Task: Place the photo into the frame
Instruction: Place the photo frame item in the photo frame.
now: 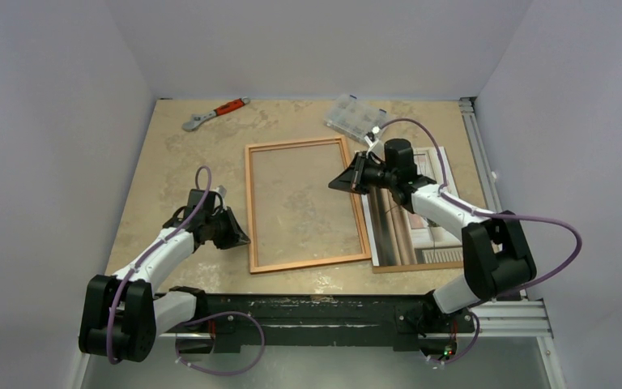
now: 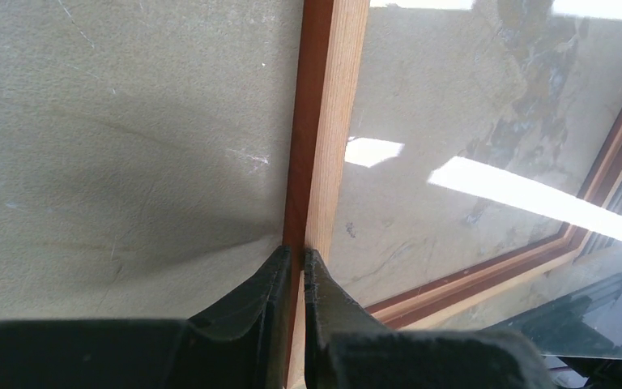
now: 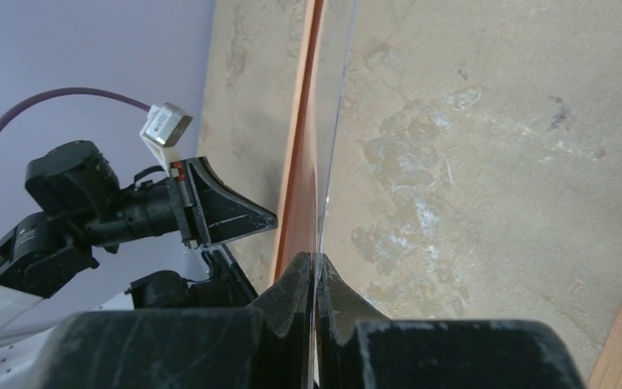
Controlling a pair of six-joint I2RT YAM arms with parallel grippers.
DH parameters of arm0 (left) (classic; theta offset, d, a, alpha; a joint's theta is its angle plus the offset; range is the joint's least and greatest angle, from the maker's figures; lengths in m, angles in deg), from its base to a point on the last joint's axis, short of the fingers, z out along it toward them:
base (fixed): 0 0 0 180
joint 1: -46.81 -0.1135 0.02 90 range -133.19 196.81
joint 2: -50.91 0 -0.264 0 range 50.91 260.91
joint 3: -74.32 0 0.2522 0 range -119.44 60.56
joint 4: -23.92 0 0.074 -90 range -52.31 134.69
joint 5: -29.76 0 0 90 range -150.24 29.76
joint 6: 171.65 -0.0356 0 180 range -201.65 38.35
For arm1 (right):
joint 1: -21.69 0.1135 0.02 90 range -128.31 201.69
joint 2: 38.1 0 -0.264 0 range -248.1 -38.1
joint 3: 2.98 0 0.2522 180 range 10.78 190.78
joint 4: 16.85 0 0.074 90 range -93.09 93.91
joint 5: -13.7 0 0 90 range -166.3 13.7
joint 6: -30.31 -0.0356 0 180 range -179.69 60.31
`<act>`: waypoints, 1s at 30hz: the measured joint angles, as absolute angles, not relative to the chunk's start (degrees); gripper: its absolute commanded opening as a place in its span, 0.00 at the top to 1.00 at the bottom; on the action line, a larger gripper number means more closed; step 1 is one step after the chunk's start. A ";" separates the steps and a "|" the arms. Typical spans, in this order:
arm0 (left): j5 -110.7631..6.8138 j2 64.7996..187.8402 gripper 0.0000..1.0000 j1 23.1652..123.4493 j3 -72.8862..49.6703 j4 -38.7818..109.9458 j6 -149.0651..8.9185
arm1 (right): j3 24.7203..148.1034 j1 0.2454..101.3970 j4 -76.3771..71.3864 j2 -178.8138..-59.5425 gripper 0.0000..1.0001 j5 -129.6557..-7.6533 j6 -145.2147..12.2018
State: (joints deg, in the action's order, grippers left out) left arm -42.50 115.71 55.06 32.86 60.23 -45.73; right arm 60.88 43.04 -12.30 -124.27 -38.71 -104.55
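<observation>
My right gripper keeps bringing down the clear pane's raised edge and lets go near the opposite bar [image 1: 361, 227], as the pane's low edge is inside the bar [image 1: 249, 194] my closed left gripper rests against.
The frame [image 1: 308, 263] lies flat mid-table with its paler side up. My left gripper [image 1: 244, 240] is shut against the frame's left rail, and the left wrist view shows my closed jaws [image 2: 293, 253] resting against that rail [image 2: 324, 121]. My right gripper [image 1: 334, 186] hovers over the frame's right part. In the right wrist view it [image 3: 314, 258] is shut on the thin edge of a clear pane [image 3: 336, 105], beside an orange frame rail [image 3: 298, 162]. The photo [image 1: 409, 235] lies picture-up at the right, partly under my right arm.
A brown board's edge [image 1: 417, 267] shows under the photo. A red-handled wrench [image 1: 215, 113] and a clear plastic box [image 1: 355, 117] lie at the back. A metal rail [image 1: 476, 154] runs along the table's right edge.
</observation>
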 measured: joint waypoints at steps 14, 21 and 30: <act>-42.52 115.62 0.92 55.04 32.86 60.30 -45.93 | 60.86 42.95 -6.73 -129.06 1.00 -42.28 -97.49; -42.52 115.62 0.92 55.04 32.86 60.30 -45.93 | 61.08 42.97 -5.62 -131.24 0.86 -42.25 -96.01; -42.52 115.62 0.92 55.04 32.86 60.30 -45.95 | 63.42 43.04 -1.88 -134.17 0.58 -42.12 -94.63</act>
State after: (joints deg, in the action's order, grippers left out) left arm -42.52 115.62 55.04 32.86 60.30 -45.95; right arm 63.42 43.04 -1.88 -134.17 -42.12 -94.63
